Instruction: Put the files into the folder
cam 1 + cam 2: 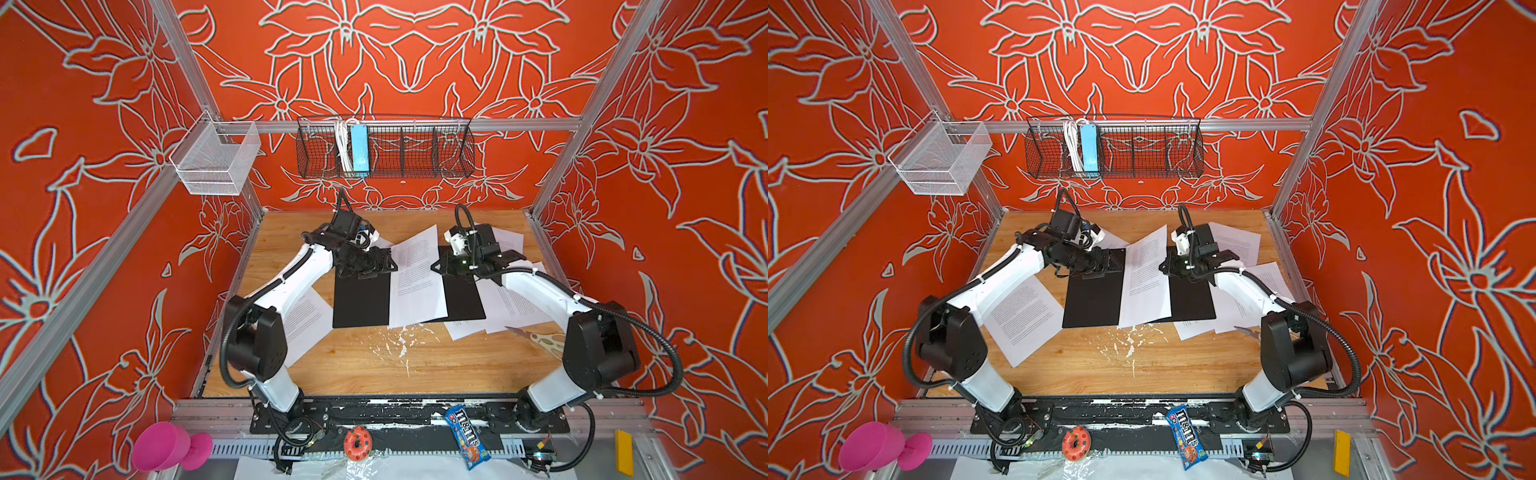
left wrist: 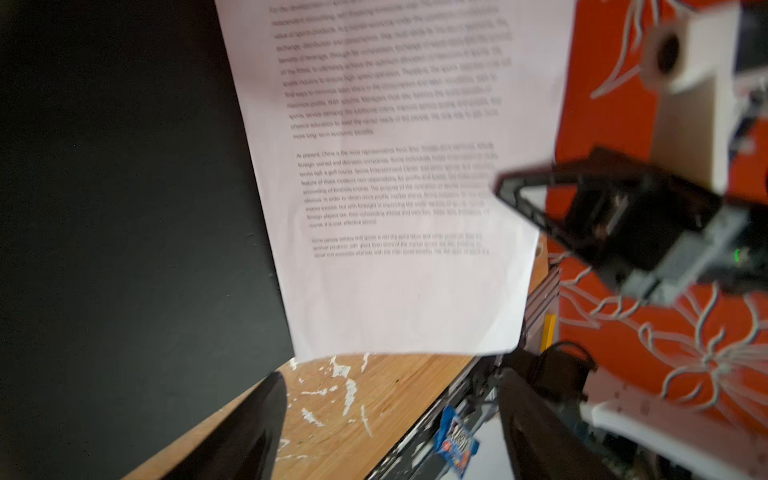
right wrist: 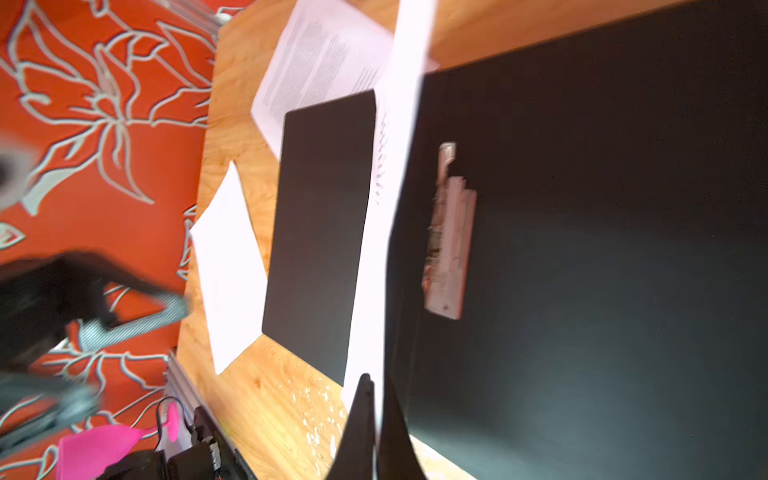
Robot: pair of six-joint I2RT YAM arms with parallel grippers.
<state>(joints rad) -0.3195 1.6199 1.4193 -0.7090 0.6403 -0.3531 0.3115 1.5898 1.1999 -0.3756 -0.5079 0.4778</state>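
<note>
I should pull the sheet back with my right gripper and lay it flat on the half [image 1: 464, 300] under my right gripper, because the sheet lies across the folder's middle [image 1: 411, 280].
The folder lies open on the table with its black inside up, showing a left half [image 1: 360, 301] [image 1: 1093, 301] and a right half [image 1: 464, 297] [image 3: 602, 257]. One printed sheet [image 1: 415, 278] [image 1: 1144, 278] [image 2: 395, 187] covers its middle. My right gripper [image 1: 437, 266] [image 3: 376, 415] is shut on that sheet's edge [image 3: 386, 249]. My left gripper [image 1: 390, 262] [image 2: 390, 428] hangs open over the far end of the left half, holding nothing. More sheets lie loose: one under the left arm [image 1: 307, 320], several at the right [image 1: 513, 309] and one at the back right [image 1: 509, 241].
Scissors [image 1: 538, 337] lie by the right arm's elbow. White flecks [image 1: 399, 343] mark the wood in front of the folder. A wire basket with a light-blue power strip [image 1: 359, 151] hangs on the back wall. Candy bag [image 1: 467, 436], donut [image 1: 357, 444] and pink cup [image 1: 170, 446] sit at the front rail.
</note>
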